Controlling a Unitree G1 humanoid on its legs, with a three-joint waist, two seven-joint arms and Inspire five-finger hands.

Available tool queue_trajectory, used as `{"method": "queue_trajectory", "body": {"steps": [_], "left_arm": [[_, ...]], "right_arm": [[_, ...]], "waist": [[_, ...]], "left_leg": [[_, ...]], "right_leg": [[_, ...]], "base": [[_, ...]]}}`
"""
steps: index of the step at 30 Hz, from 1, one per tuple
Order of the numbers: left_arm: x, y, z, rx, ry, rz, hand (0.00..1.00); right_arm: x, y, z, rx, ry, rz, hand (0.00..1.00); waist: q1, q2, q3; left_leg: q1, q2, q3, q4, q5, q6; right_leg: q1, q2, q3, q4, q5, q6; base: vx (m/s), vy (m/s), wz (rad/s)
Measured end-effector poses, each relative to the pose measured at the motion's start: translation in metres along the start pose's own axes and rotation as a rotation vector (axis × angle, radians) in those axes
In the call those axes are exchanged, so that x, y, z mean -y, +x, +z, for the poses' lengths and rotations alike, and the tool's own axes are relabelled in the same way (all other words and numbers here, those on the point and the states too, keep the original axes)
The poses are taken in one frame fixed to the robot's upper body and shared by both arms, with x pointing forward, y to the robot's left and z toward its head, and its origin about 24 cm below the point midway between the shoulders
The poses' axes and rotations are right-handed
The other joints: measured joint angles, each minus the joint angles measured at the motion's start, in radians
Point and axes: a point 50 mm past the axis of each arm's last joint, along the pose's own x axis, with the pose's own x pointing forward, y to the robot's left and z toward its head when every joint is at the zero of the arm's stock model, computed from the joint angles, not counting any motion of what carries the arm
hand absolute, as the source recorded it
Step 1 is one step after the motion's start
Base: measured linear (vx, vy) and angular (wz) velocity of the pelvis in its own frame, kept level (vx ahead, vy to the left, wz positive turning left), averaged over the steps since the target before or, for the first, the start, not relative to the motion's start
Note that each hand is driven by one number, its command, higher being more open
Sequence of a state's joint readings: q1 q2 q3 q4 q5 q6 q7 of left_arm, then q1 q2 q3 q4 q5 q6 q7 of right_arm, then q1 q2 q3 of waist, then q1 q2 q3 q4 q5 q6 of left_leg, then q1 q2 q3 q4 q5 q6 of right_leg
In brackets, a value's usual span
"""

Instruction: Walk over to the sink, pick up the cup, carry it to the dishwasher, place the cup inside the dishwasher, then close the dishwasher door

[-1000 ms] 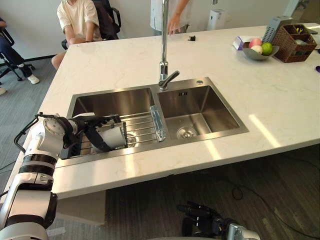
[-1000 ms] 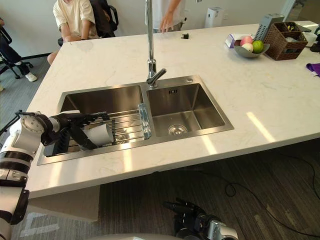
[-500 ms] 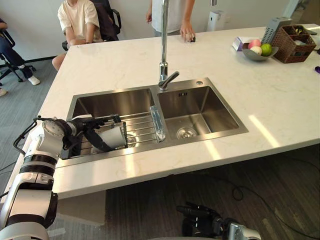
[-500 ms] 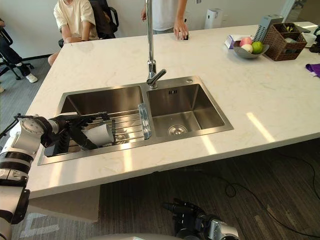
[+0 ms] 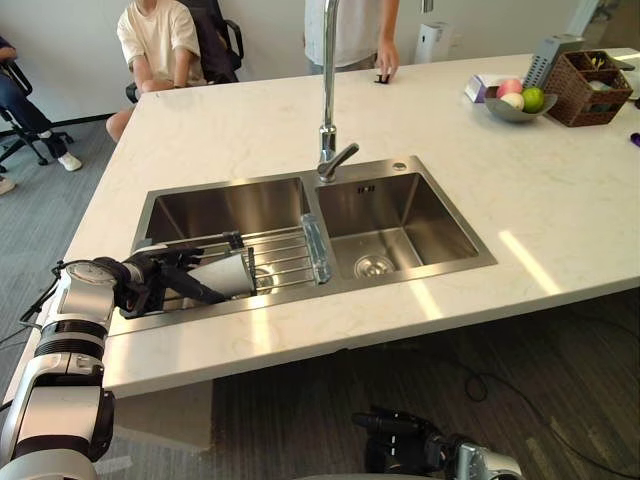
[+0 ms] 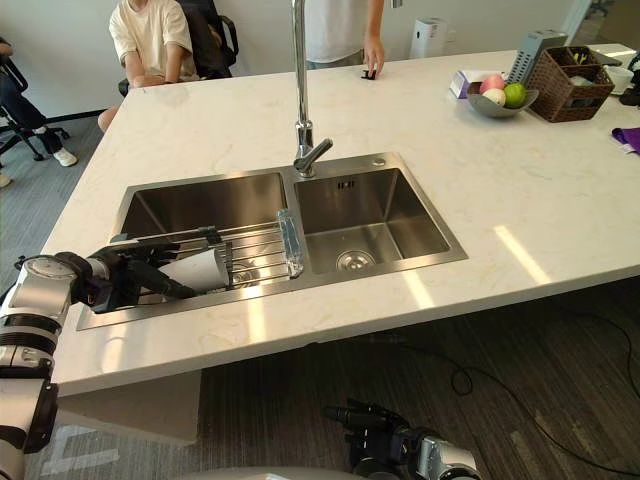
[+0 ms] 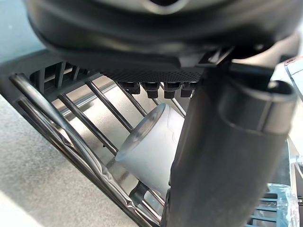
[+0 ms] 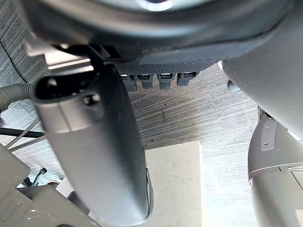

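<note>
My gripper will uncover strips hidden across the rack's wires when it lifts the cup, because a dark clip (image 7: 139,193) sticks out from under the cup (image 5: 224,276).
A white cup (image 5: 226,274) lies on its side on the wire rack (image 5: 281,256) in the left basin of the steel sink (image 5: 300,293). My left hand (image 5: 160,279) reaches in from the left at the cup's closed base end. Its fingers are straight above the base and its thumb (image 7: 222,156) stretches along the near side, so the hand is open. In the left wrist view the cup (image 7: 151,146) lies just past the fingertips. My right hand (image 5: 400,425) hangs open low below the counter edge, over the floor.
A tall faucet (image 5: 328,100) rises behind the divider, where a clear plastic piece (image 5: 315,246) lies. The right basin (image 5: 395,225) holds only a drain. A fruit bowl (image 5: 518,101) and wicker basket (image 5: 590,86) stand far right. People are at the counter's far side.
My left hand has turned a little, almost in place; its thumb still crosses the cup's lower side. The cup stays on the rack. A person's hand at the far counter edge has shifted.
</note>
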State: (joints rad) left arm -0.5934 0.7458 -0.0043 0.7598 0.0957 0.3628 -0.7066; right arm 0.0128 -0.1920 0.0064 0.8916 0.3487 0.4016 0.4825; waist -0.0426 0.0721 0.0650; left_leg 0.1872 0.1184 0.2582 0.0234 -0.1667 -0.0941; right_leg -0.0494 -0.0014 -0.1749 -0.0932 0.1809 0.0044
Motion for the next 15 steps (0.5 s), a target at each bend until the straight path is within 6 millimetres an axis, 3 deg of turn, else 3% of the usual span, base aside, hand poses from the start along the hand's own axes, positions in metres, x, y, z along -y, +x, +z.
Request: {"method": "queue_trajectory", "body": {"steps": [15], "left_arm": [[0.0041, 0.0056, 0.0010, 0.017, -0.045, 0.018, 1.00]], "right_arm": [[-0.0001, 0.0001, 0.0005, -0.003, -0.002, 0.005, 1.00]], "waist": [[0.000, 0.002, 0.001]], "left_leg": [[-0.001, 0.001, 0.004, 0.009, -0.009, 0.000]], "right_leg": [[0.000, 0.000, 0.004, 0.000, 0.000, 0.001]], "base": [[0.00, 0.000, 0.00]]}}
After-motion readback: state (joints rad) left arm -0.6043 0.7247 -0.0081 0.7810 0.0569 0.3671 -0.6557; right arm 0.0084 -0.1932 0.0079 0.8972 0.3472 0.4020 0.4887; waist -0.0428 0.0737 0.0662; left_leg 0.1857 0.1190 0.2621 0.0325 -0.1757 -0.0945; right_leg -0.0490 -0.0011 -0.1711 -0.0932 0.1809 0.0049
